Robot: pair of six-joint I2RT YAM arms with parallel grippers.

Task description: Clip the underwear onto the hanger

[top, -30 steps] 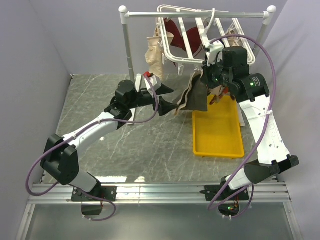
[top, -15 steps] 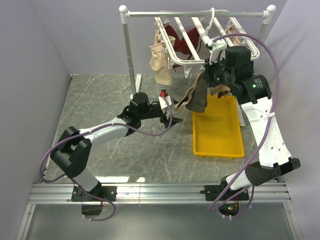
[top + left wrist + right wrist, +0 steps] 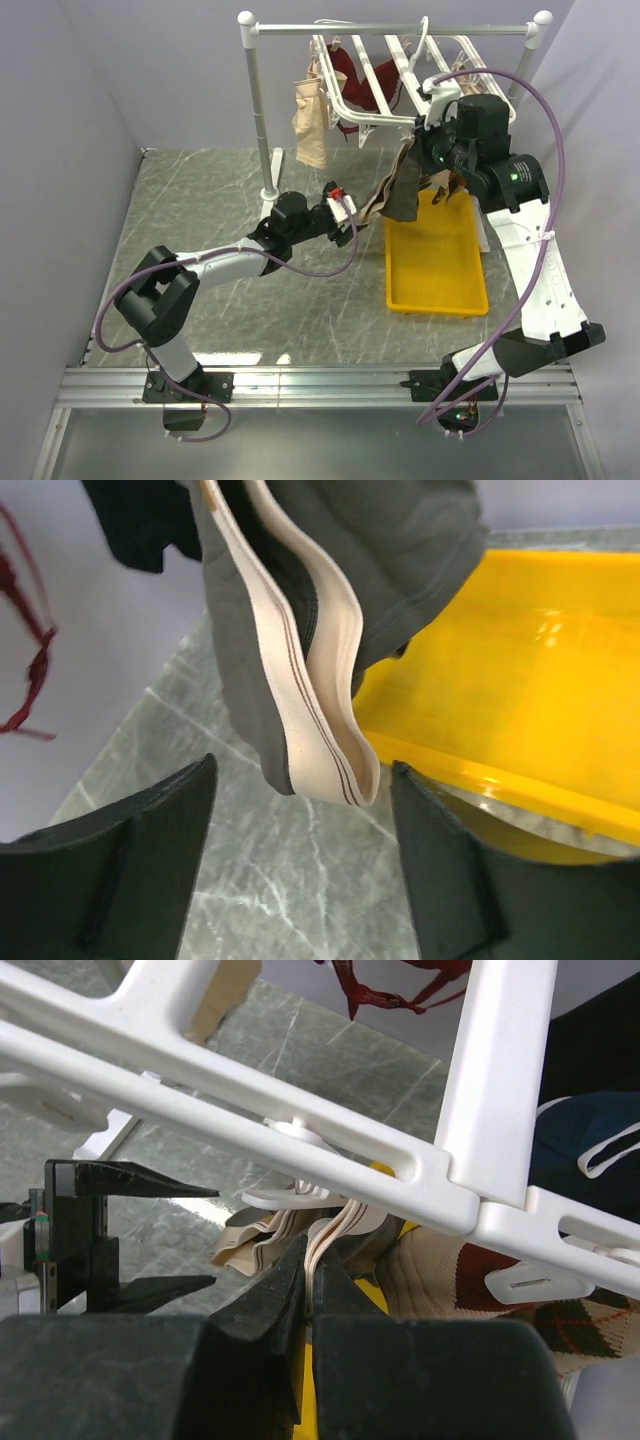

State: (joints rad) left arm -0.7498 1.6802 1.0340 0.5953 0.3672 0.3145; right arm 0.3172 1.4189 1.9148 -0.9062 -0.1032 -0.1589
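The underwear's loose end hangs down below the hanger, so I need my left gripper to grab the underwear's beige band there before my right gripper opens.
The underwear is dark grey-brown with a beige band and hangs from my right gripper, which is shut on the band just under a white clip of the hanger. The hanger's white slats cross the right wrist view above the jaws. My left gripper is open and empty, low above the table left of the underwear. In the left wrist view the underwear's beige band hangs just ahead of the open fingers.
A yellow tray lies under and right of the underwear. A beige garment and a maroon garment hang on the hanger. The white pole-and-rail stand carries the hanger. Other clothes hang at right.
My left gripper has dropped lower and moved in toward the underwear. The underwear now hangs only from the right gripper, which rose slightly toward the hanger.
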